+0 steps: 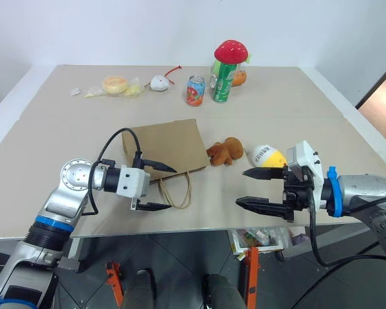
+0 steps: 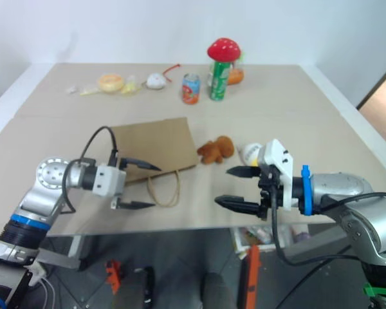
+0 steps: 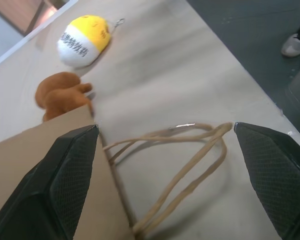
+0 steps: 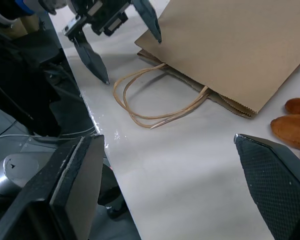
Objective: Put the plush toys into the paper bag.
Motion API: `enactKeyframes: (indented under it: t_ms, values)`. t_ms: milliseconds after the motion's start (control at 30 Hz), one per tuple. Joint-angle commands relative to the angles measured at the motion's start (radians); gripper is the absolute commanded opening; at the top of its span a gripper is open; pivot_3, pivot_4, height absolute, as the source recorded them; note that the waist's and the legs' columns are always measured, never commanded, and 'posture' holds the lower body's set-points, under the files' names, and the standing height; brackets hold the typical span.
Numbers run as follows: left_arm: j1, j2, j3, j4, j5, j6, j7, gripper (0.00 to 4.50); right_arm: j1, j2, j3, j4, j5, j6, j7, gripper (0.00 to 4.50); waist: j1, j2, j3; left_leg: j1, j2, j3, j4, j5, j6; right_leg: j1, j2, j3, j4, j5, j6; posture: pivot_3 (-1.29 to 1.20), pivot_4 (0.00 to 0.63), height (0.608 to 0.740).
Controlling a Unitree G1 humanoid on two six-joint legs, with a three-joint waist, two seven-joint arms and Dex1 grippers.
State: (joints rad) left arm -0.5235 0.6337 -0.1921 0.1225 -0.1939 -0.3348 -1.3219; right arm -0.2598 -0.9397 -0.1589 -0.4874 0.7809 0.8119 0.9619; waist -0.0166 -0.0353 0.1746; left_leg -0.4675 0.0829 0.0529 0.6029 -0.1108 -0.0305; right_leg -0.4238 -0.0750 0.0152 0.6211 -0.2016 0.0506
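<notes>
The paper bag (image 1: 168, 147) is lying flat with loop handles at its opening (image 1: 178, 192), so the bag's upper side will come up and open wide when the robot lifts a handle.
The brown paper bag (image 1: 164, 147) lies flat on the table, its two loop handles (image 1: 178, 188) pointing toward the front edge. To its right, a brown furry plush toy (image 1: 225, 151) sits by the bag's corner, and a yellow-and-white egg-shaped plush toy (image 1: 267, 156) with a printed label lies beyond it. My left gripper (image 1: 172, 188) is open and level at the bag's mouth, its fingers straddling the handles (image 3: 180, 150) with nothing held. My right gripper (image 1: 241, 187) is open and empty in front of the egg toy, pointing left toward the handles (image 4: 150, 102).
At the back of the table stand a green can (image 1: 222, 85) topped by a red mushroom toy (image 1: 230, 50), a red soda can (image 1: 195, 90), a small white toy with a red tail (image 1: 159, 82) and a yellow packaged item (image 1: 116, 85). The table's front edge (image 1: 180, 232) runs just below both grippers.
</notes>
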Motion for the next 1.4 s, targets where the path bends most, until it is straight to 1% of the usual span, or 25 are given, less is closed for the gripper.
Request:
enactKeyframes:
  t_ms: [33, 400, 567, 900, 933, 967, 1000, 1033, 1067, 1100, 1167, 1200, 1233, 1267, 1367, 1400]
  values:
    - [-0.029, -0.006, -0.012, 0.023, 0.026, -0.025, 0.007, 4.50, 0.005, 0.002, -0.050, -0.033, 0.023, -0.004, -0.018, 4.48, 0.000, 0.000, 0.000, 0.000, 0.000, 0.000, 0.000, 0.000, 0.000, 0.000, 0.000, 0.000, 0.001, 0.000, 0.000, 0.00, 0.150, 0.740]
    - [-0.064, -0.032, -0.048, 0.103, 0.080, -0.072, 0.022, 4.50, 0.003, 0.002, -0.049, -0.029, 0.042, -0.010, -0.042, 4.48, 0.000, 0.000, 0.000, 0.000, 0.000, -0.001, 0.001, 0.000, 0.001, -0.001, 0.000, 0.000, 0.004, 0.000, 0.000, 0.00, 0.150, 0.740]
    - [-0.073, -0.060, -0.043, 0.077, 0.050, -0.019, 0.029, 4.50, 0.008, 0.003, -0.046, -0.030, 0.044, -0.013, -0.047, 4.48, 0.000, 0.000, 0.000, 0.000, 0.000, -0.001, 0.002, 0.001, 0.001, -0.001, 0.000, 0.000, 0.006, 0.000, 0.000, 0.00, 0.150, 0.740]
    - [-0.073, -0.071, -0.046, 0.112, 0.074, -0.019, 0.042, 4.50, 0.006, 0.005, -0.048, -0.028, 0.052, -0.014, -0.059, 4.48, 0.000, 0.000, 0.000, 0.001, 0.000, -0.001, 0.002, 0.001, 0.001, -0.001, 0.000, 0.000, 0.007, 0.000, 0.000, 0.00, 0.150, 0.740]
    - [-0.077, -0.073, -0.048, 0.123, 0.082, -0.026, 0.045, 3.96, 0.005, 0.005, -0.048, -0.028, 0.053, -0.015, -0.060, 4.50, 0.000, 0.000, 0.000, 0.001, 0.000, -0.001, 0.002, 0.001, 0.001, -0.001, 0.000, 0.000, 0.007, 0.000, 0.000, 0.00, 0.150, 0.740]
    - [-0.080, -0.074, -0.051, 0.136, 0.093, -0.038, 0.049, 3.73, 0.004, 0.006, -0.048, -0.028, 0.053, -0.015, -0.061, 4.50, 0.000, 0.000, 0.000, 0.001, 0.000, -0.001, 0.002, 0.001, 0.001, -0.001, 0.000, 0.000, 0.008, 0.000, 0.000, 0.00, 0.150, 0.740]
    - [-0.084, -0.073, -0.053, 0.150, 0.104, -0.050, 0.052, 3.36, 0.004, 0.006, -0.048, -0.028, 0.053, -0.015, -0.061, 4.50, 0.000, 0.000, 0.000, 0.001, 0.000, -0.001, 0.002, 0.001, 0.001, -0.001, 0.000, 0.000, 0.008, 0.000, 0.000, 0.00, 0.150, 0.740]
    - [-0.087, -0.072, -0.054, 0.160, 0.111, -0.061, 0.053, 2.75, 0.005, 0.006, -0.048, -0.029, 0.054, -0.015, -0.062, 4.50, 0.000, 0.000, 0.000, 0.001, 0.000, -0.001, 0.002, 0.001, 0.001, -0.001, 0.000, 0.000, 0.008, 0.000, 0.000, 0.00, 0.150, 0.740]
    - [-0.093, -0.071, -0.055, 0.177, 0.124, -0.078, 0.059, 2.42, 0.006, 0.007, -0.049, -0.031, 0.055, -0.015, -0.063, 4.50, 0.000, 0.000, 0.000, 0.001, 0.000, -0.001, 0.002, 0.001, 0.001, -0.001, 0.000, 0.000, 0.008, 0.000, 0.000, 0.00, 0.150, 0.740]
    - [-0.101, -0.069, -0.056, 0.196, 0.135, -0.095, 0.064, 1.81, 0.007, 0.007, -0.050, -0.032, 0.055, -0.015, -0.064, 4.50, 0.000, 0.000, 0.000, 0.001, 0.000, -0.001, 0.002, 0.001, 0.001, -0.001, 0.000, 0.000, 0.008, 0.000, 0.000, 0.00, 0.150, 0.740]
    - [-0.113, -0.069, -0.056, 0.222, 0.146, -0.116, 0.068, 1.04, 0.007, 0.008, -0.050, -0.033, 0.056, -0.015, -0.066, 4.50, 0.000, 0.000, 0.000, 0.001, 0.000, -0.001, 0.002, 0.001, 0.001, -0.001, 0.000, 0.000, 0.008, 0.000, 0.000, 0.00, 0.150, 0.740]
    - [-0.119, -0.072, -0.054, 0.230, 0.144, -0.118, 0.069, 0.50, 0.006, 0.009, -0.050, -0.033, 0.056, -0.015, -0.068, 4.50, 0.000, 0.000, 0.000, 0.001, 0.000, -0.001, 0.002, 0.001, 0.001, -0.001, 0.000, 0.000, 0.008, 0.000, 0.000, 0.00, 0.150, 0.740]
    - [-0.123, -0.077, -0.051, 0.232, 0.137, -0.114, 0.068, 0.19, 0.006, 0.009, -0.049, -0.033, 0.056, -0.015, -0.069, 4.50, 0.000, 0.000, 0.000, 0.001, 0.000, -0.001, 0.002, 0.001, 0.001, -0.001, 0.000, 0.000, 0.008, 0.000, 0.000, 0.00, 0.150, 0.740]
    - [-0.127, -0.084, -0.046, 0.228, 0.126, -0.104, 0.067, 0.07, 0.006, 0.010, -0.049, -0.034, 0.056, -0.015, -0.071, 4.50, 0.000, 0.000, 0.000, 0.001, 0.000, -0.001, 0.002, 0.001, 0.001, -0.001, 0.000, 0.000, 0.008, 0.000, 0.000, 0.00, 0.150, 0.740]
    - [-0.126, -0.101, -0.033, 0.194, 0.076, -0.036, 0.061, 0.07, 0.006, 0.012, -0.047, -0.034, 0.057, -0.016, -0.074, 4.50, 0.000, 0.000, 0.000, 0.001, 0.000, -0.001, 0.002, 0.001, 0.001, -0.001, 0.000, 0.000, 0.008, 0.000, 0.000, 0.00, 0.150, 0.740]
    - [-0.124, -0.110, -0.023, 0.169, 0.044, 0.014, 0.061, 0.07, 0.006, 0.013, -0.046, -0.035, 0.057, -0.016, -0.074, 4.50, 0.000, 0.000, 0.000, 0.001, 0.000, -0.001, 0.002, 0.001, 0.002, -0.001, 0.000, 0.000, 0.008, 0.000, 0.000, 0.00, 0.150, 0.740]
